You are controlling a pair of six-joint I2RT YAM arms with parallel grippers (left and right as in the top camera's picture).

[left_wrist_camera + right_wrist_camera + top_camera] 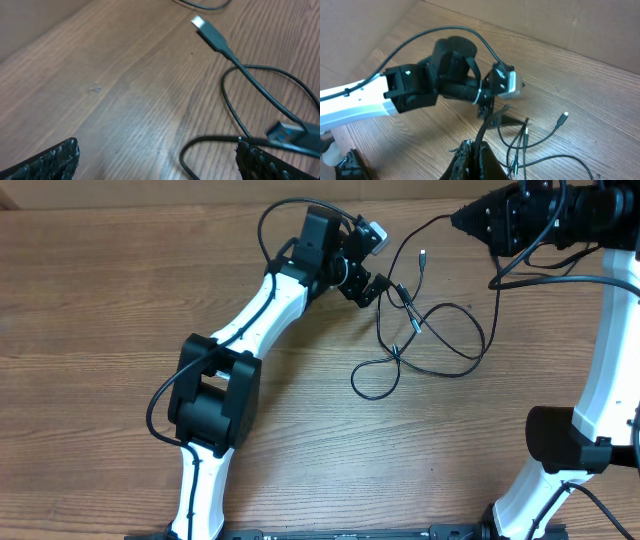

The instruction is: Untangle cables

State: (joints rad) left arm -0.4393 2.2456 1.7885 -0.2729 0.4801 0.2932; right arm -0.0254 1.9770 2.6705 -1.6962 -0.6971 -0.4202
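My right gripper is holding a cable that crosses the looped cable (420,321), so my left gripper should hold down the looped cable (395,352) next to its small loop while my right gripper pulls.
The thin black cables (432,332) lie in a loose tangle of loops on the wooden table, right of centre. One plug with a silvery tip (424,255) points to the back; it also shows in the left wrist view (200,23). My left gripper (373,287) is low at the tangle's left edge and open (157,148); a cable loop (210,141) lies between its fingers, close to the right one. A blue-tipped plug (285,132) lies beside it. My right gripper (460,220) is raised at the back right, shut on one black cable (481,137) that runs down to the tangle.
A cardboard wall (570,25) stands along the table's back edge. The left arm (262,310) stretches diagonally across the table's left half. The right arm's base (560,445) stands at the front edge, right of centre. More cable loops (540,145) lie below the right gripper.
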